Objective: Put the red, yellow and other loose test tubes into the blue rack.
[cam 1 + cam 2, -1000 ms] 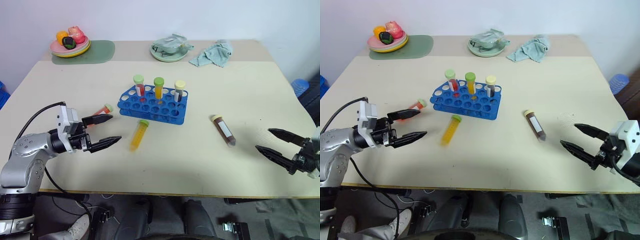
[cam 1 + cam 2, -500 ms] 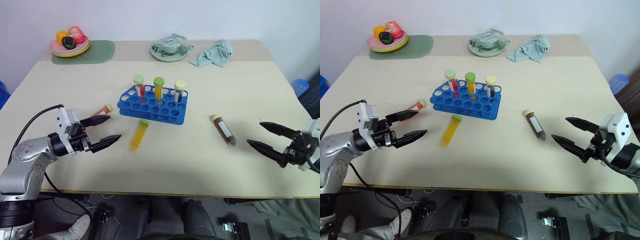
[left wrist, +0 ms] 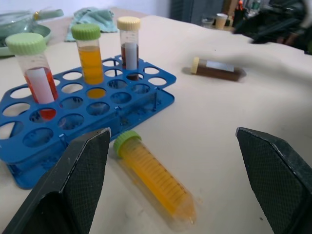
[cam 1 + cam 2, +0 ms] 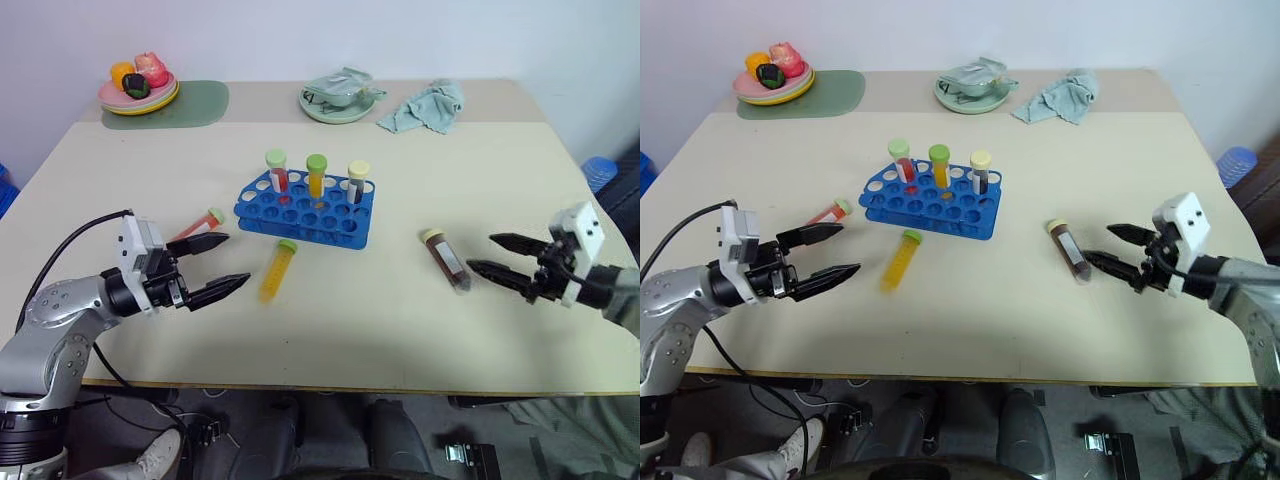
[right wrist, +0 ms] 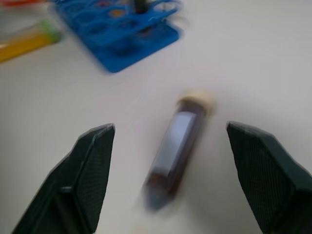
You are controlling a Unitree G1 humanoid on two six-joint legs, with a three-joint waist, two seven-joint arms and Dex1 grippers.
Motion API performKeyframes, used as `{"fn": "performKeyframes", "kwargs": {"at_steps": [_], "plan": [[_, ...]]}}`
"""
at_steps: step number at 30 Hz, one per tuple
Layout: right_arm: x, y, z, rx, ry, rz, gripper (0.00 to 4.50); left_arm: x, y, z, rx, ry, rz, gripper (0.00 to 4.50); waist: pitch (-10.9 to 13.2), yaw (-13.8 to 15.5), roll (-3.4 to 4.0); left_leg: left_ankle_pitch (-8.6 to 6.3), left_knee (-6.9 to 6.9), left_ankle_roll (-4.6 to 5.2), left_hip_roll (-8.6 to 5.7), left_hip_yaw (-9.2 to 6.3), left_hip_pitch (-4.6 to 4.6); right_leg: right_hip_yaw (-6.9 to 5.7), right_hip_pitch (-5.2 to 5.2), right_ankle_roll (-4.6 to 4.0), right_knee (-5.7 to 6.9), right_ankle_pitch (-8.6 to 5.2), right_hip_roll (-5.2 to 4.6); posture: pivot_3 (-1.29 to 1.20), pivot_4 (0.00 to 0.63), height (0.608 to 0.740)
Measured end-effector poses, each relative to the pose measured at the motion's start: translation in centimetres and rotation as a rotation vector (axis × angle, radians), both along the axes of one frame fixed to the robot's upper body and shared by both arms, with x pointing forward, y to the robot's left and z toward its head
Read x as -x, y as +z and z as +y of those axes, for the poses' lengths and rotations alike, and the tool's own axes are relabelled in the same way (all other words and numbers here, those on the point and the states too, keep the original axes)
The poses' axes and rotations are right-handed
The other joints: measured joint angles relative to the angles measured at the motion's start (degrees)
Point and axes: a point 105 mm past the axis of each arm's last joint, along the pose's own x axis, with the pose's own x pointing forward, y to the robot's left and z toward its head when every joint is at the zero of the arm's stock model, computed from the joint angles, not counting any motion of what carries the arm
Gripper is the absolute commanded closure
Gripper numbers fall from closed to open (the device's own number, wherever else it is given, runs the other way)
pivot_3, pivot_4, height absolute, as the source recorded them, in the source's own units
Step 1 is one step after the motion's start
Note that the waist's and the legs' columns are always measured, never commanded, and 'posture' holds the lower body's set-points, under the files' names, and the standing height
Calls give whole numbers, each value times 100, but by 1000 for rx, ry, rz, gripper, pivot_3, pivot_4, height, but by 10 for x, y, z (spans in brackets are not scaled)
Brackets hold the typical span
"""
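Note:
My right gripper should keep going, with the brown tube (image 4: 449,264) lying free on the table ahead of its open fingers, toward the tube's cream cap (image 4: 431,235) and close just below it.
The blue rack (image 4: 307,210) stands mid-table with three capped tubes upright in its back row: red (image 4: 277,172), yellow (image 4: 317,177) and dark (image 4: 358,184). A loose yellow tube (image 4: 277,271) lies just in front of the rack. A loose red tube (image 4: 203,222) lies to its left, partly behind a finger of my open left gripper (image 4: 237,260), which is empty and points toward the yellow tube (image 3: 156,183). A brown tube (image 4: 446,261) lies to the right of the rack. My right gripper (image 4: 480,252) is open, its tips just right of the brown tube (image 5: 175,141).
At the table's back stand a plate of fruit (image 4: 140,88) on a green mat (image 4: 200,102), a green dish (image 4: 338,100) holding a crumpled wrapper, and a teal cloth (image 4: 425,108). The table's front edge (image 4: 330,385) runs close below both grippers.
My right gripper has moved in from the table's right edge toward the brown tube and now points at it. The left gripper has stayed about where it was.

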Motion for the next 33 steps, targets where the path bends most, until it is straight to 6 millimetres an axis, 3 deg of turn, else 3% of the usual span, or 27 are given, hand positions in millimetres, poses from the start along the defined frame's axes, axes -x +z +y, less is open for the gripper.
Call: {"fn": "performKeyframes", "kwargs": {"at_steps": [3,9,15,23,33], "plan": [[-14,3,1,86,-75,85,776,3,-4,-6,-27,-49,-3,284,1,0,1,0,-1,0,0,1,-4,0,-3,-1,-3,0,-1,0,150,740],[-34,1,17,62,-112,296,776,15,-6,-23,-49,-235,-6,284,3,-9,2,0,-5,0,0,3,-7,0,-6,-1,-7,0,-1,0,150,740],[-41,-9,37,36,-100,430,776,24,-17,-32,-100,-367,11,284,5,-12,5,0,-13,-1,1,4,-11,0,-15,-1,-8,0,-1,0,150,740],[-49,-9,62,-7,-105,516,776,26,-20,-39,-91,-400,21,284,6,-19,6,1,-13,-2,0,3,-11,0,-18,-1,-6,1,0,0,150,740],[-56,-23,61,60,-147,555,776,30,-24,-40,-101,-404,34,284,7,-25,8,1,-15,-2,0,4,-12,1,-22,-1,-4,1,0,0,150,740]]}}
